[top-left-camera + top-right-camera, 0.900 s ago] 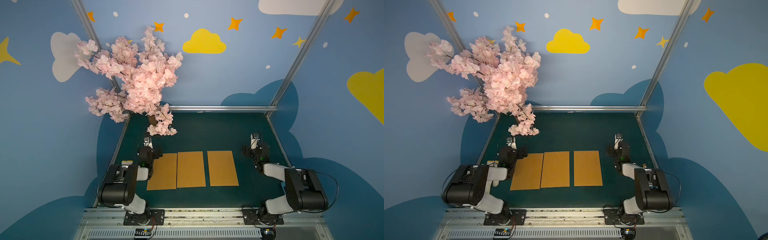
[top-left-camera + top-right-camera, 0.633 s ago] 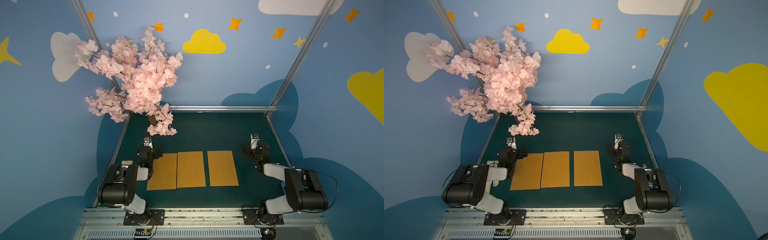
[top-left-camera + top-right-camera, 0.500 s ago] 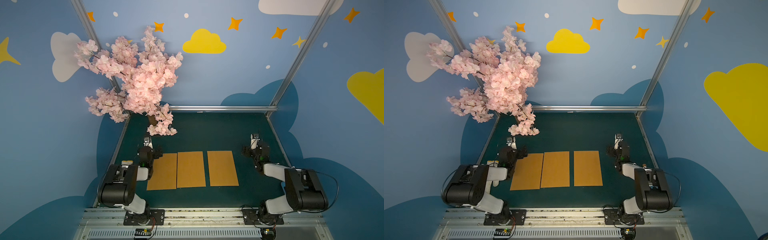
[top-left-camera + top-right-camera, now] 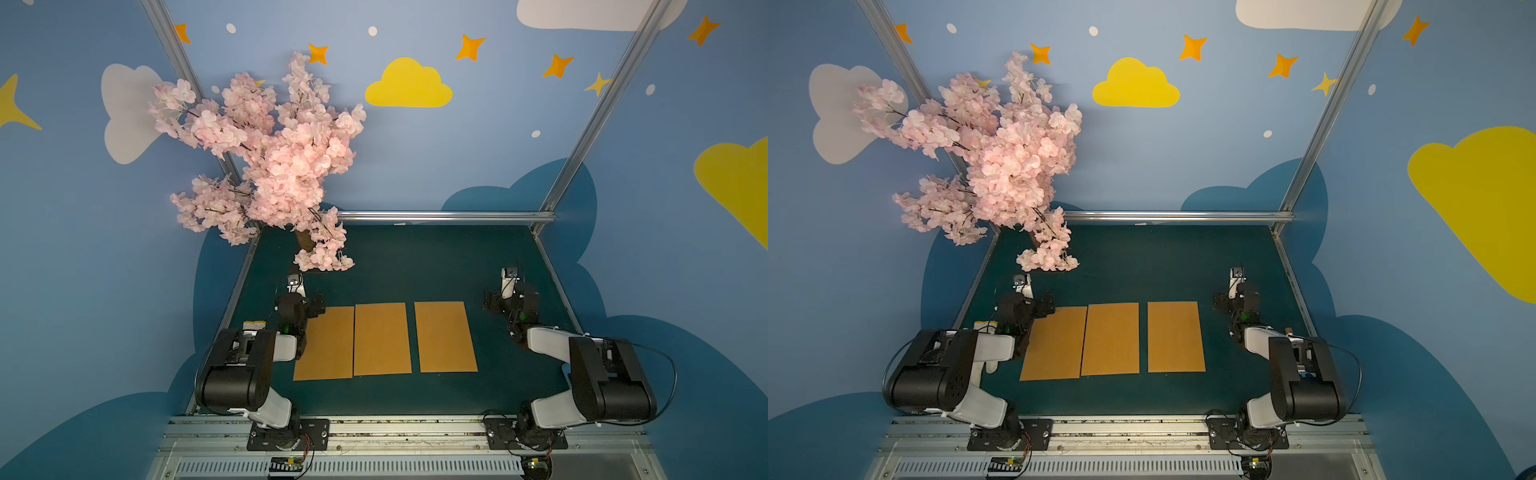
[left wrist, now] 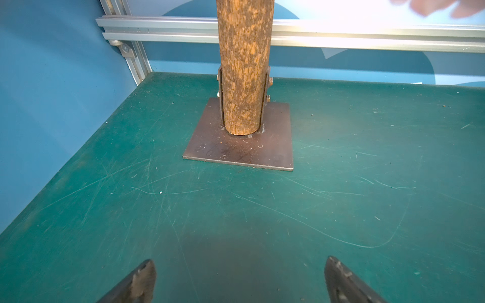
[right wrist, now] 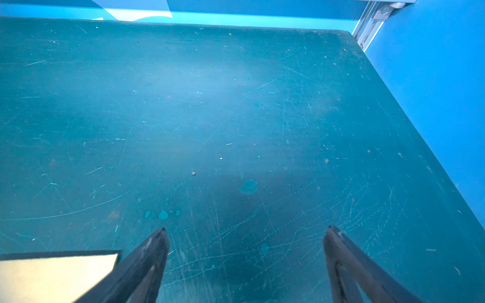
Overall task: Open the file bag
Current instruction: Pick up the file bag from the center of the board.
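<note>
I should pinch the file bag's side edge [image 4: 468,326] with my right gripper and lift that file bag first, because the file bag nearest my right gripper lies flat with its plain side [image 4: 444,336] up.
Three flat brown file bags lie side by side on the green table in both top views: a left one [image 4: 326,343], a middle one [image 4: 381,338] and a right one [image 4: 444,336]. My left gripper [image 4: 298,300] rests low at the far left corner of the left bag, pointing at the back wall. In its wrist view it [image 5: 240,259] is open over bare table. My right gripper [image 4: 512,297] sits to the right of the right bag, apart from it. It [image 6: 246,227] is open and empty, with a corner of that bag [image 6: 52,275] beside one finger.
A pink blossom tree [image 4: 274,166] stands at the back left. Its trunk [image 5: 244,65] and square metal foot plate [image 5: 241,147] lie straight ahead of my left gripper. Aluminium frame rails [image 4: 444,216] and blue walls border the table.
</note>
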